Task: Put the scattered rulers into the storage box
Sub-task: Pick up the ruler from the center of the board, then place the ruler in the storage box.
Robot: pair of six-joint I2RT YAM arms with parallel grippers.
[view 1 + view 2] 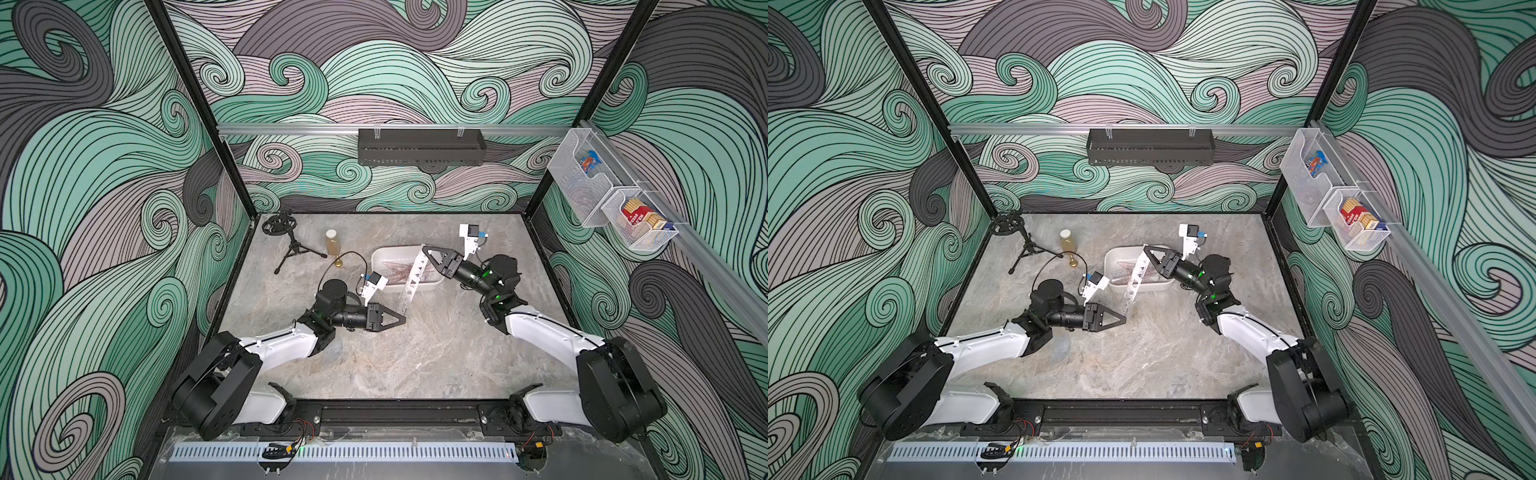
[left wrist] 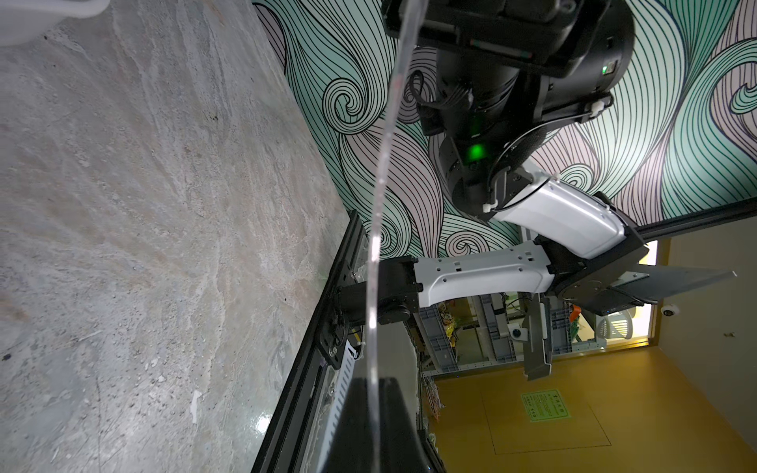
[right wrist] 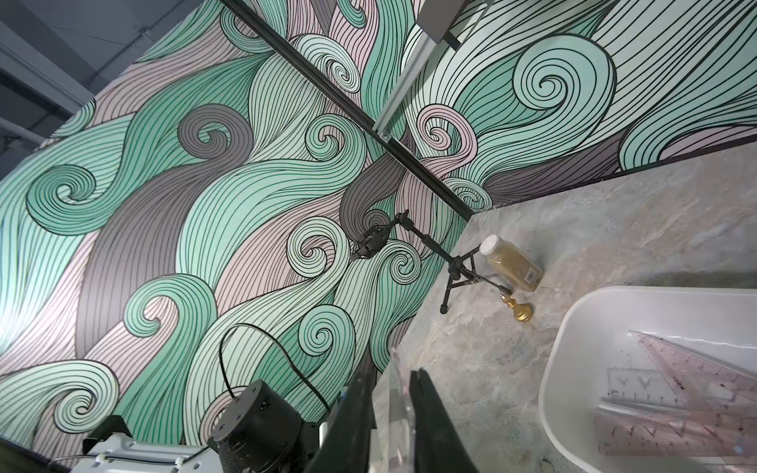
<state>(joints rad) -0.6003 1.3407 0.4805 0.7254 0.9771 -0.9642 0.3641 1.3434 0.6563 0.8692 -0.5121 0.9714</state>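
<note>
Next, I take the ruler's upper end [image 1: 421, 257] with my right gripper and lower the ruler in, because my left gripper is holding the clear ruler's lower end [image 1: 407, 299] outside the storage box.
A long clear ruler [image 1: 412, 280] hangs tilted in the air, partly over the storage box [image 1: 386, 251]. My left gripper [image 1: 404, 320] is shut on its lower end, which shows as a thin edge between the fingers [image 2: 356, 409] in the left wrist view. My right gripper [image 1: 424, 249] is at the upper end. In the right wrist view the ruler [image 3: 399, 393] rests against one finger [image 3: 426, 409], and a gap separates it from the other, so the right gripper [image 3: 391, 373] is open. Pinkish set squares and rulers [image 3: 696, 368] lie inside the white box [image 3: 573, 319].
At the back left of the table stand a small black tripod [image 1: 291, 241], a bottle of yellowish grains [image 1: 331, 243] and a small gold piece [image 1: 338, 262]. A black perforated tray [image 1: 419, 146] hangs on the back wall. White mesh baskets [image 1: 615, 199] hang on the right wall.
</note>
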